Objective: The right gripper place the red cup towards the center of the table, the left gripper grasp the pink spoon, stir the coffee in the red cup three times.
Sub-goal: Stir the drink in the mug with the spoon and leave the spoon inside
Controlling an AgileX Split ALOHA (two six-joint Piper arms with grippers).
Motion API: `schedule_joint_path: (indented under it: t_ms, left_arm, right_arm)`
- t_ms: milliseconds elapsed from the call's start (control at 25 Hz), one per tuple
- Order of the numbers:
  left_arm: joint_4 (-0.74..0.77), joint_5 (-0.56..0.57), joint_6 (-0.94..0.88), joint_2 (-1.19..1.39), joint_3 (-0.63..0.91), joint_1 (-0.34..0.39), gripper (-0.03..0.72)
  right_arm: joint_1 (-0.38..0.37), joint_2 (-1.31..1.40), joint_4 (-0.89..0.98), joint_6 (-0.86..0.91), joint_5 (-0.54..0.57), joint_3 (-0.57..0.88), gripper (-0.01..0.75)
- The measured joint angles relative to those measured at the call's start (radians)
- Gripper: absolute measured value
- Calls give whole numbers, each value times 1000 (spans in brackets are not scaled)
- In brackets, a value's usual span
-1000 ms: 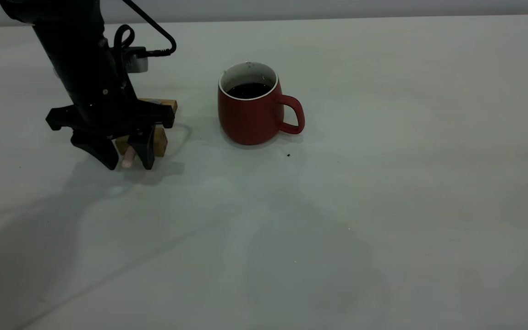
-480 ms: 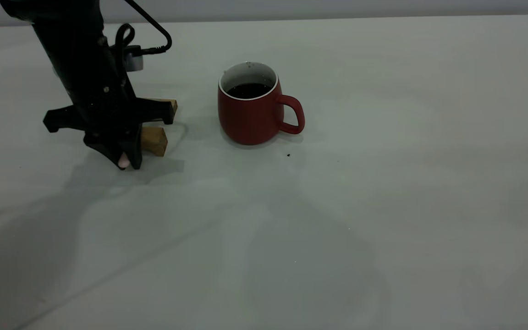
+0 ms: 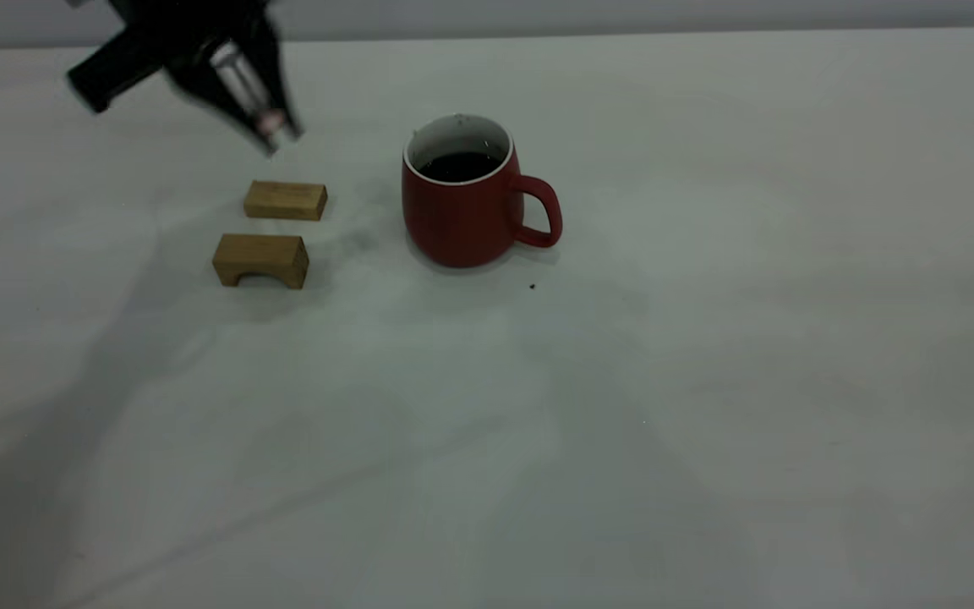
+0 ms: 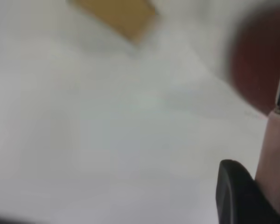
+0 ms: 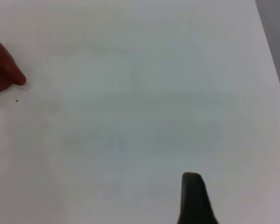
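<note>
The pink spoon [image 3: 270,123] lies across the robot's down-facing left gripper, so the robot should tilt the wrist level to point the spoon's metal end down into the red cup [image 3: 461,166].
The red cup [image 3: 463,211] stands near the middle of the table [image 3: 707,381], its handle pointing right, with dark coffee [image 3: 458,166] inside. My left gripper [image 3: 270,127] hangs in the air to the cup's left and farther back, tilted, and it is shut on the pink spoon [image 3: 260,108]. In the left wrist view the pink spoon [image 4: 273,149] runs past one dark finger [image 4: 235,193], its metal neck pointing at the blurred red cup [image 4: 259,65]. My right gripper [image 5: 194,198] is far off to the cup's right, over bare table; the red cup [image 5: 2,70] shows at that view's edge.
Two wooden blocks lie left of the cup, below the raised gripper: a flat one [image 3: 285,200] and an arch-shaped one [image 3: 261,260]. A wooden block [image 4: 116,14] also appears in the left wrist view. A tiny dark speck [image 3: 532,286] lies by the cup.
My left gripper closed on the pink spoon at the wooden blocks, then rose and swung back and to the right with it. The blocks are now uncovered. The cup has not moved.
</note>
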Motion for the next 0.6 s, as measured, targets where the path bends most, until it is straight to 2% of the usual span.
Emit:
schedule_joint_path:
  t_ms: [200,400,600]
  left_arm:
    - [-425,48,-188,-21,-7,0,152]
    - [-858,55,-186,-7,-7,0,152]
    - [-1153,10,-189,43,-7,-25,152]
  right_arm:
    - [0,0,0,0,0,0,533]
    - [0,0,0,0,0,0,533]
    - [0,0,0,0,0,0,533]
